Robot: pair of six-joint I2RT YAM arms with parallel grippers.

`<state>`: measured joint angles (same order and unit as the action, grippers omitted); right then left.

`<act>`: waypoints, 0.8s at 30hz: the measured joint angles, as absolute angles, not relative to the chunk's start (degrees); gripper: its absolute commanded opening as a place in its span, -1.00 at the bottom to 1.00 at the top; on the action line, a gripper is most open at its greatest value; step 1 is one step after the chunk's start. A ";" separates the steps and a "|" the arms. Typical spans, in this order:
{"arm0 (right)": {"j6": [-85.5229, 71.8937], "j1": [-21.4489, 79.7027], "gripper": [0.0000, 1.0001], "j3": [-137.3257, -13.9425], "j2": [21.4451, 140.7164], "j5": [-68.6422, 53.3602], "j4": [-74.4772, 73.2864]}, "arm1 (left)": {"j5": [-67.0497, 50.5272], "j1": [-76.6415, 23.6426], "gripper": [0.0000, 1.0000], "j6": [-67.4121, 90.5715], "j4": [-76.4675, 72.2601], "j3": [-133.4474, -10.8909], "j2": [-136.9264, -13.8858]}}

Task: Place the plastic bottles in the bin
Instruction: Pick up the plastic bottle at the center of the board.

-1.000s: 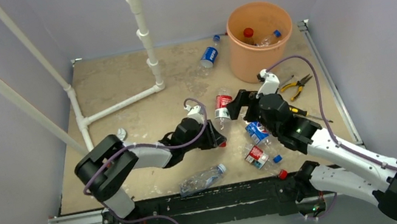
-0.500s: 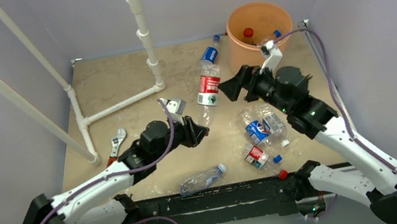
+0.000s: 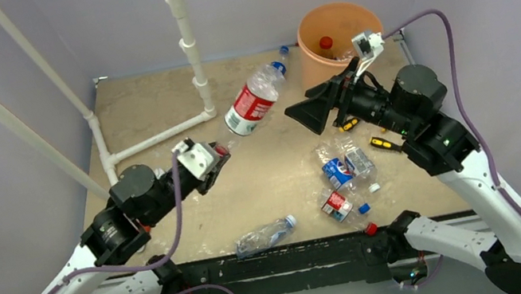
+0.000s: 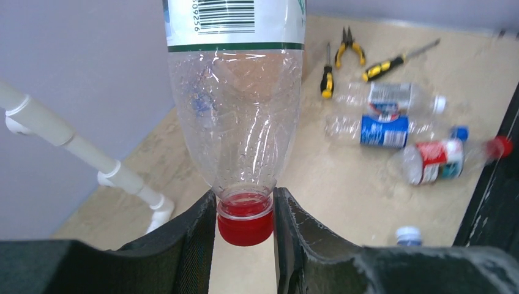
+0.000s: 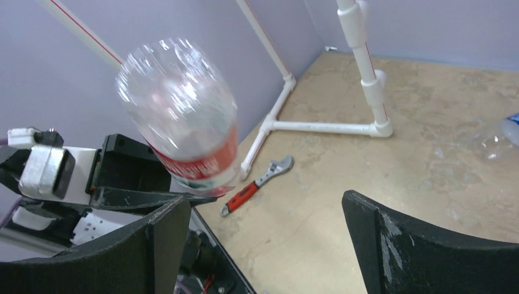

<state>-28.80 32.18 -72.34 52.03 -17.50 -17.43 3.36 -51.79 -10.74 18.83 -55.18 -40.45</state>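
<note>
The red-labelled bottle's base points past the right gripper's open fingers, so the robot's left gripper should turn the bottle's base toward the right gripper to pass the bottle over.
My left gripper [image 3: 220, 154] [image 4: 245, 202] is shut on the red cap of a clear, red-labelled plastic bottle [image 3: 253, 100] [image 4: 235, 122], held in the air with its base pointing toward the bin. The right gripper [image 3: 304, 116] [image 5: 266, 214] is open, apart from the bottle [image 5: 183, 122] and facing its base. Behind the right arm stands the orange bin [image 3: 314, 65], and a red-capped bottle [image 3: 325, 43] shows inside it. Several bottles lie on the table: two [image 3: 338, 172] [image 3: 356, 158] in front of the right arm, a red-labelled one [image 3: 336, 204] and a clear one [image 3: 265, 235] near the front edge.
A white pipe frame [image 3: 189, 46] [image 5: 367, 79] stands at the back left. A red-handled wrench [image 5: 254, 187] lies below my left arm. Yellow-handled screwdrivers [image 3: 380, 144] [image 4: 327, 79] and pliers [image 4: 349, 46] lie under the right arm. A blue-labelled bottle [image 3: 279, 61] lies by the bin.
The left arm has lifted the red-labelled bottle off the table and drawn back left, tilting it toward the bin. The right arm has risen and moved toward the back, its jaws still open toward the bottle.
</note>
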 measured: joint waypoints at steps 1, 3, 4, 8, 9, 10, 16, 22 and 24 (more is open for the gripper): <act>-28.64 32.18 0.98 -72.58 52.14 -17.74 -18.11 | 3.07 -51.79 -1.00 -13.13 20.05 -55.16 -40.49; -28.12 32.18 0.98 -73.41 52.14 -17.98 -20.05 | 2.48 -51.79 -1.00 -18.57 22.65 -54.87 -40.75; -27.79 32.18 0.98 -74.17 52.03 -18.02 -20.86 | 2.39 -51.79 -1.00 -20.78 23.51 -54.68 -40.86; -25.80 32.18 0.98 -79.83 51.53 -17.82 -24.23 | 4.43 -51.83 -1.00 -30.26 26.83 -54.43 -42.74; -25.30 32.18 0.98 -80.97 51.40 -17.65 -24.91 | 5.41 -51.83 -1.00 -32.69 27.31 -54.43 -43.42; -24.58 32.18 0.98 -82.30 51.53 -17.52 -25.67 | 6.44 -51.83 -1.00 -34.79 27.77 -54.43 -44.10; -20.27 32.18 0.98 -83.44 54.11 -20.40 -27.86 | 12.01 -52.27 -1.00 -52.60 21.96 -48.34 -42.35; -17.74 32.18 0.98 -76.09 59.33 -22.24 -27.22 | 10.81 -52.86 -1.00 -68.73 14.63 -44.47 -41.34; -17.37 32.18 0.98 -73.08 59.88 -22.83 -26.22 | 8.86 -52.97 -1.00 -72.40 12.32 -44.03 -41.30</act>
